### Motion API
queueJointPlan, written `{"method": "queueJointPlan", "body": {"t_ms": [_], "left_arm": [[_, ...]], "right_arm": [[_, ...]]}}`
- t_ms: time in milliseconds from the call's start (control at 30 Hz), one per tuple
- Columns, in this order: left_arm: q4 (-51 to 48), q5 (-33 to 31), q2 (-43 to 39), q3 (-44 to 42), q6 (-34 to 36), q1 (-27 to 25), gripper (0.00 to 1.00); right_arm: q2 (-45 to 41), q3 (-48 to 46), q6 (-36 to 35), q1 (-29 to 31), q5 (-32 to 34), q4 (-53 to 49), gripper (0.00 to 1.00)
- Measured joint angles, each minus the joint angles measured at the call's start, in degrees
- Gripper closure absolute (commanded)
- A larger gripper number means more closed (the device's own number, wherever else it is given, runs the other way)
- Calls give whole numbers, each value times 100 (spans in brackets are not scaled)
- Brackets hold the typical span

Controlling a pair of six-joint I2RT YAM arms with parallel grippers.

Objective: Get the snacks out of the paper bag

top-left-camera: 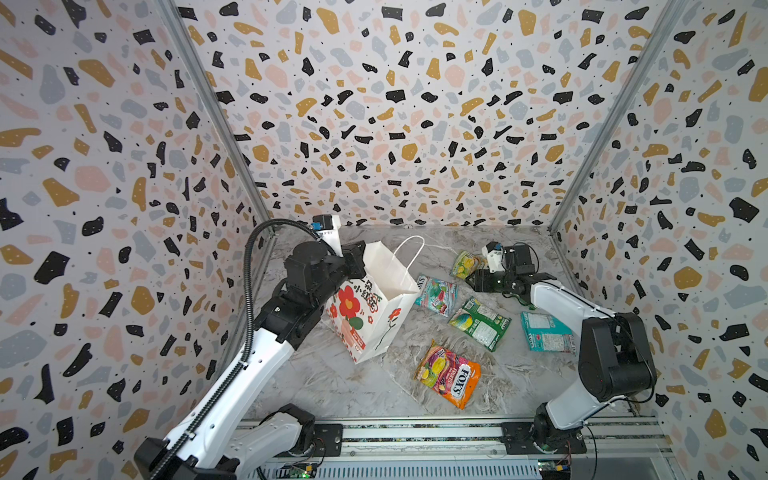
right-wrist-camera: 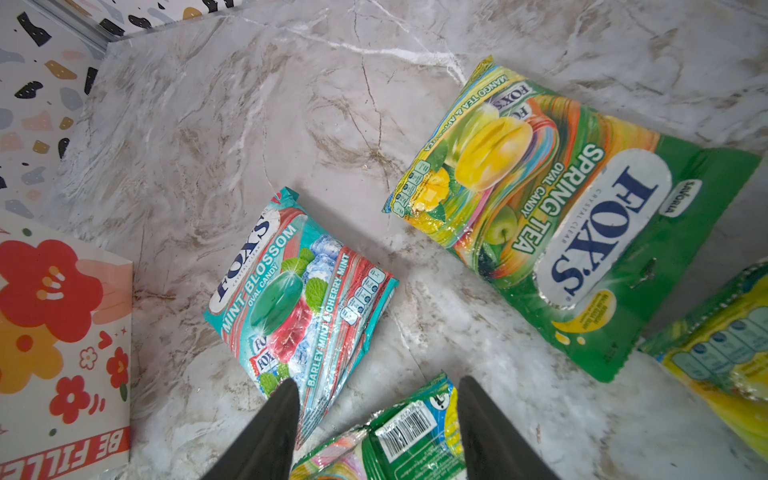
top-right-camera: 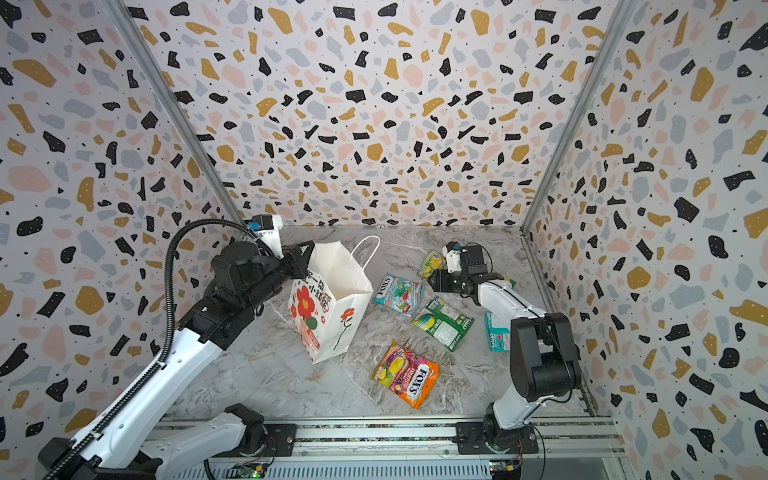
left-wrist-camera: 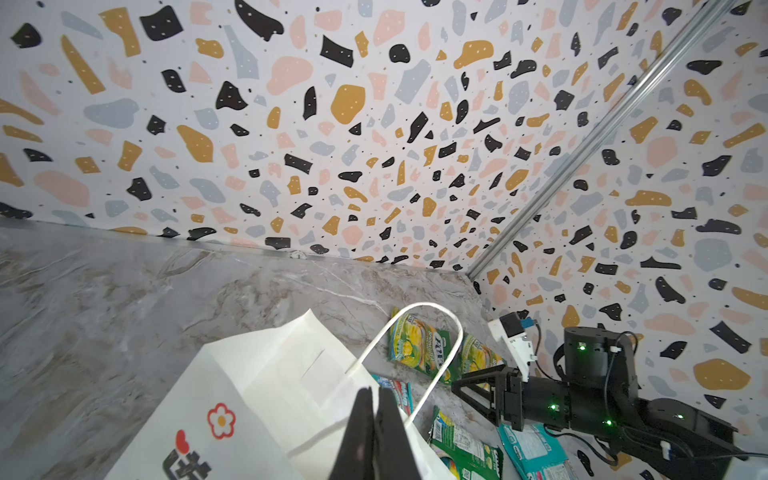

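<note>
My left gripper has the white paper bag (top-left-camera: 374, 308) by one handle and the bag slants, so I should turn the bag back and put its base (top-left-camera: 369, 355) down flat before I open my left gripper.
The white paper bag (top-left-camera: 374, 303) (top-right-camera: 332, 303) with the red flower stands tilted at mid-left, mouth open. My left gripper (top-left-camera: 356, 262) (left-wrist-camera: 375, 394) is shut on one of its two white cord handles (left-wrist-camera: 440, 353). Several snacks lie on the table right of the bag: a teal-pink pouch (top-left-camera: 436, 295) (right-wrist-camera: 299, 291), a green-yellow pouch (top-left-camera: 465, 264) (right-wrist-camera: 561, 208), a dark green pouch (top-left-camera: 480, 322) (right-wrist-camera: 395, 440), a teal pouch lying face down (top-left-camera: 546, 332) and an orange pouch (top-left-camera: 449, 374) (top-right-camera: 407, 374). My right gripper (top-left-camera: 471, 278) (right-wrist-camera: 376, 386) hangs open above the dark green pouch, holding nothing.
The grey marble table (top-left-camera: 332, 386) is closed in by speckled walls on three sides. A metal rail (top-left-camera: 415, 436) carrying both arm bases runs along the front edge. Another green-yellow pouch (right-wrist-camera: 727, 353) lies next to the first in the right wrist view.
</note>
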Motion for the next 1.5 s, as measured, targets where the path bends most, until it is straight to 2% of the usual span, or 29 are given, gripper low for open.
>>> {"method": "queueJointPlan", "body": {"t_ms": [333, 500, 800, 1133, 1167, 1200, 1233, 1300, 1367, 1400, 1500], "left_arm": [[282, 802, 839, 999, 127, 35, 100], [498, 1069, 957, 914, -2, 109, 100], [992, 1296, 1108, 337, -455, 608, 100], [1056, 1432, 1482, 337, -278, 1032, 100], [1040, 1412, 1482, 339, -225, 1047, 98], [1019, 1388, 1482, 339, -170, 1064, 86], [988, 1370, 1482, 339, -129, 1069, 74], [887, 1287, 1482, 358, -4, 1080, 41], [715, 1204, 1482, 424, 114, 1080, 17], [627, 1139, 1473, 472, 184, 1080, 1], [350, 938, 1403, 634, 424, 1082, 0]], "right_arm": [[0, -17, 7, -72, -236, 37, 37], [0, -31, 48, -74, -540, 153, 37], [254, -35, 260, 55, -1200, 444, 37], [741, 223, 413, 566, -1386, 527, 37], [741, 225, 415, 595, -1394, 527, 37], [741, 225, 420, 616, -1401, 533, 37], [741, 229, 431, 625, -1401, 538, 37], [741, 238, 437, 623, -1394, 544, 37], [741, 245, 437, 623, -1364, 553, 37], [741, 245, 437, 623, -1335, 560, 37], [713, 245, 435, 603, -1161, 557, 37]]}}
